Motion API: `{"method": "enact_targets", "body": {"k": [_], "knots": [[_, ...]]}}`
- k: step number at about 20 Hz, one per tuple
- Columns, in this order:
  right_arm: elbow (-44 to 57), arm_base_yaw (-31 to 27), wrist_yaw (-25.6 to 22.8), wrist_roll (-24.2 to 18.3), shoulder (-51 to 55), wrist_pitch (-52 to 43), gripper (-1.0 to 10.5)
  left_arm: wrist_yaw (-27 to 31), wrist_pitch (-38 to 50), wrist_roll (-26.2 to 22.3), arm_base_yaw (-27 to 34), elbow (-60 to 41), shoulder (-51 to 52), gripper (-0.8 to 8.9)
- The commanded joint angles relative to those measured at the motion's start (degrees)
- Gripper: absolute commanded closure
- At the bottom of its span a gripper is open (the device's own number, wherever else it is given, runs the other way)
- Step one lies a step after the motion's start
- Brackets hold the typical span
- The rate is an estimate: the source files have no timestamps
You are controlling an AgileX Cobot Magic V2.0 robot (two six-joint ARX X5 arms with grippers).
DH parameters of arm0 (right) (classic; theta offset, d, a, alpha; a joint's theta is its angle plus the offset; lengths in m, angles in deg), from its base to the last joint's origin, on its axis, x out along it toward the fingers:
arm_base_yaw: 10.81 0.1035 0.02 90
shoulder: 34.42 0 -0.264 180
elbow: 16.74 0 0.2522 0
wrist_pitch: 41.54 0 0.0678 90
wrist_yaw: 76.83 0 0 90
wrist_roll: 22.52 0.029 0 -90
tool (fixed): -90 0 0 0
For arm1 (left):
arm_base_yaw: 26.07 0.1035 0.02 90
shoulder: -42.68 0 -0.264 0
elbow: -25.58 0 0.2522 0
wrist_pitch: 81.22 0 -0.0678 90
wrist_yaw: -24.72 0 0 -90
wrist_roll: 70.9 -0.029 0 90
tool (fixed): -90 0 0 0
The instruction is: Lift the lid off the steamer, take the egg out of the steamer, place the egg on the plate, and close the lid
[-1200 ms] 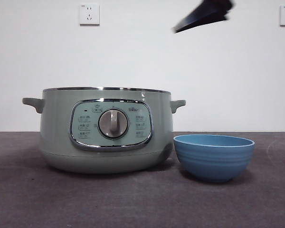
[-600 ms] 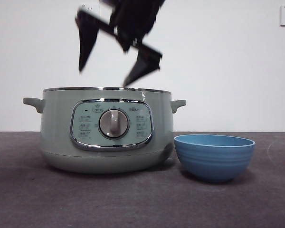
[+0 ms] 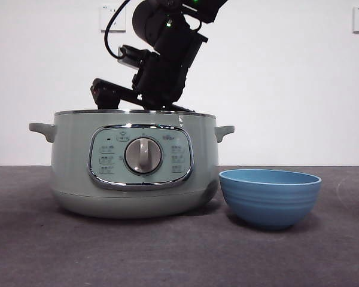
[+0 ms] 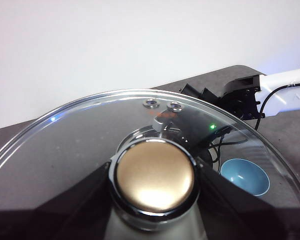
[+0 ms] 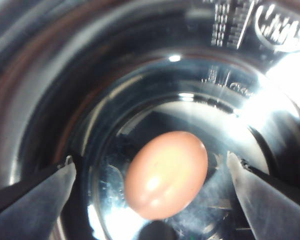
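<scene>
The brown egg will be hidden from the front below the blue bowl's rim when I lower it in, because the bowl has tall, curved sides.
The steamer stands open on the table, its lid off. My right gripper is open inside the shiny pot, one jaw on each side of the brown egg, which lies on the pot's floor. In the front view the right arm reaches down from above to the pot's rim, and its jaws are hidden inside. My left gripper is shut on the golden knob of the lid, a clear glass dome, held high above the table. The blue bowl stands right of the steamer.
The bowl also shows far below in the left wrist view, beside the right arm. A white wall with two sockets stands behind the table. The dark table top runs in front of the steamer.
The right arm has come in from the upper right, swung left over the steamer and lowered its open jaws into the pot. Steamer and bowl have not moved.
</scene>
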Motion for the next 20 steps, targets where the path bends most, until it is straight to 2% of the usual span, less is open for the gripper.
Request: {"method": "enact_targets", "body": {"k": [1,3,8,9,10,16,20], "knots": [[0.02,0.13,-0.17,-0.11,-0.85,-0.07,3.9,-0.15,2.86,0.20,-0.11,0.79,0.61,8.22],[0.02,0.13,-0.20,-0.09,-1.33,-0.13,4.7,-0.15,2.84,0.22,-0.11,0.79,0.61,8.22],[0.02,0.13,-0.26,0.35,-2.58,0.22,4.9,-0.15,2.84,0.22,-0.11,0.79,0.61,8.22],[0.02,0.13,-0.24,0.44,-2.58,0.26,5.7,-0.15,2.84,0.20,-0.11,0.79,0.61,8.22],[0.02,0.11,-0.26,0.44,-2.58,0.31,6.1,-0.13,2.84,0.17,-0.11,0.79,0.61,8.22],[0.02,0.09,-1.75,1.07,-2.58,0.26,6.7,-0.15,1.53,0.17,-0.11,0.79,0.61,8.22],[0.02,0.09,-1.73,1.03,-2.58,0.24,8.5,-0.13,1.11,0.13,-0.11,0.79,0.61,8.22]]}}
